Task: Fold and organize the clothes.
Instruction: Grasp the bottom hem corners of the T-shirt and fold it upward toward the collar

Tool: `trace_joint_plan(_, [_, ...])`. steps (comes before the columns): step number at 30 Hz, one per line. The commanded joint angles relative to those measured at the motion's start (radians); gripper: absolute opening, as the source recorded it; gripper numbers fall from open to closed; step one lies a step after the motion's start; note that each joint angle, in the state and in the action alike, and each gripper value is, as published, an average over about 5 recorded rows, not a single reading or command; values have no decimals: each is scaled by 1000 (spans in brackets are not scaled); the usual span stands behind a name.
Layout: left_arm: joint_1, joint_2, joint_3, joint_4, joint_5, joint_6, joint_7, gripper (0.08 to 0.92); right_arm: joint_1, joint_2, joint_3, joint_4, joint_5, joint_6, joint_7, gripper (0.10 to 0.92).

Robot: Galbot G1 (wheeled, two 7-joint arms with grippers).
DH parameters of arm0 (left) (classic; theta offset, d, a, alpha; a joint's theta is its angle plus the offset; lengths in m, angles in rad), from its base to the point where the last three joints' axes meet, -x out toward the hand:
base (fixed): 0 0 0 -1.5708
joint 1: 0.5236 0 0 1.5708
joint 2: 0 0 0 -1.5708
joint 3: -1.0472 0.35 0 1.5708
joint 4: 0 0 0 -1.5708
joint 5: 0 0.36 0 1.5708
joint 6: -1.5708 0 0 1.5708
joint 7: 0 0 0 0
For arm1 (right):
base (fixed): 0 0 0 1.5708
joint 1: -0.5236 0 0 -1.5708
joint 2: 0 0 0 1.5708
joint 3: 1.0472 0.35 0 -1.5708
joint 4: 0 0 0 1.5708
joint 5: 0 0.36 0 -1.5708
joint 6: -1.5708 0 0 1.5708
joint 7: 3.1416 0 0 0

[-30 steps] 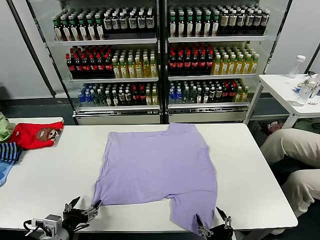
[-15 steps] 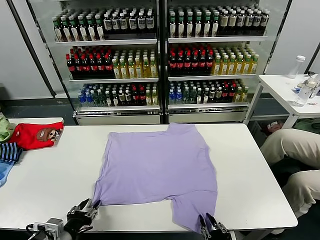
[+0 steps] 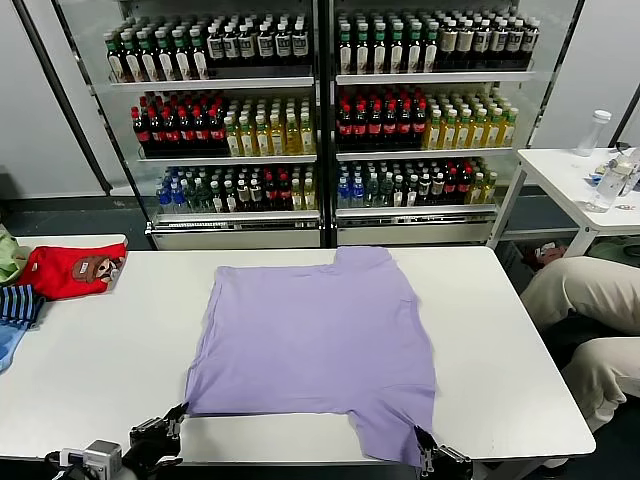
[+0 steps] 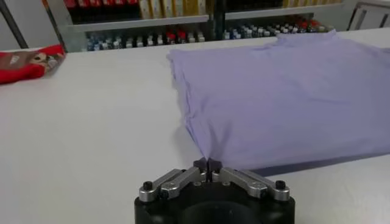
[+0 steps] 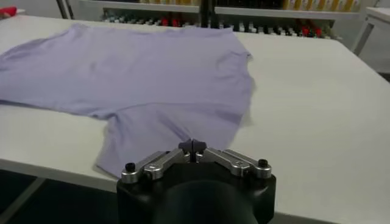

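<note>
I should fold the T-shirt's near side forward onto the T-shirt's middle (image 3: 312,342) with my left gripper and my right gripper, because the lavender T-shirt's near sleeve (image 3: 389,438) reaches the table's front edge.
The lavender T-shirt (image 3: 315,335) lies flat and plain side up on the white table (image 3: 90,370), with one sleeve reaching the front edge. My left gripper (image 3: 175,415) is shut on the shirt's near left corner; the left wrist view shows its gripper (image 4: 208,164) pinching the cloth (image 4: 280,97). My right gripper (image 3: 425,455) is shut on the edge of the near sleeve at the front right; the right wrist view shows its gripper (image 5: 192,147) closed on the shirt (image 5: 140,73).
A red garment with a cartoon face (image 3: 75,268) and a blue-striped garment (image 3: 15,305) lie at the table's far left. Drink shelves (image 3: 320,120) stand behind. A seated person's legs (image 3: 590,320) are at the right, by a side table (image 3: 590,180).
Both grippers have closed on the shirt's near edge, the left on the corner, the right on the sleeve. The shirt's front edge has shifted slightly.
</note>
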Motion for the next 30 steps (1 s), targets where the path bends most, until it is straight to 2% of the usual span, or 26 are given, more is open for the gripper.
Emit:
trace_joint_plan(1, [341,14,-165,-114,39,-92,-24,89,-110,-20,65,96,-1,-6,-14,115])
trace_joint_plan(5, [376,20,-262,-110,7,-117,-23,89,-91,-19,63,115,-1,-2,-11,115])
trace_joint_plan(10, [256,27,-282,-129,-76,-75,-14,89,25,-12,52,104,8,-10,-3,115])
trace_joint_plan(15, [19,36,-167,-83,-93,-13,-3,89,189,-3,28,22,26,-39,4,115])
trace_joint_plan(20, [-253,-11,8,30,-79,31,6,89,349,16,-24,-86,41,-70,19,115])
trace_joint_plan(24, [-367,-57,96,122,-25,27,11,89,444,35,-72,-161,40,-82,31,115])
trace_joint_plan(30, [-475,-91,142,229,35,17,24,89,536,49,-111,-229,43,-94,43,115])
